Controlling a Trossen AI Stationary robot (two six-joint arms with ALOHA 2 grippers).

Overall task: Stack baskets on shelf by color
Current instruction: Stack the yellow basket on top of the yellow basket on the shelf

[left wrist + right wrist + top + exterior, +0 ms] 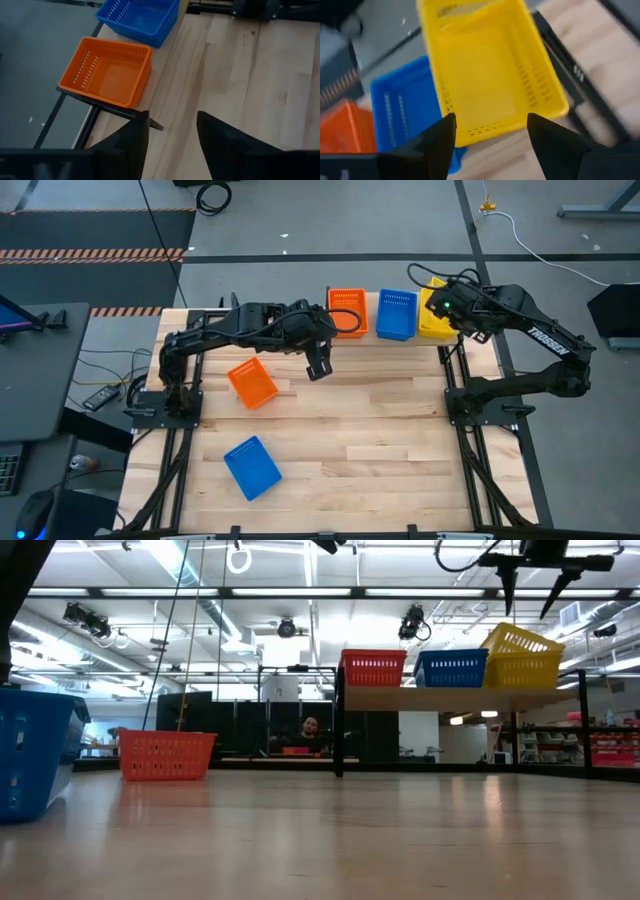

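Note:
The top yellow basket sits slanted [512, 640] in the lower yellow basket, so I should grab the top basket's rim [536, 633] with my right gripper and set it flat inside.
The shelf [440, 698] stands at the table's far edge. It carries an orange basket [347, 312], a blue basket [397, 314] and two stacked yellow baskets [520, 655] in a row. A second yellow one sits tilted on top of the yellow basket, its side toward the blue basket raised. My right gripper [531, 585] hangs open just above the tilted yellow basket [487, 65], clear of it. My left gripper [318, 365] is open over the table, in front of the shelf's orange basket [107, 71]. A second orange basket [252, 383] and a second blue basket [252, 467] stand upright on the tabletop.
Bare planks lie across the table's middle and right part [400, 440]. Both arm bases sit at the table's left and right edges. A person [311, 730] sits in the room beyond the far edge. The shelf's black post [339, 720] stands below the orange basket.

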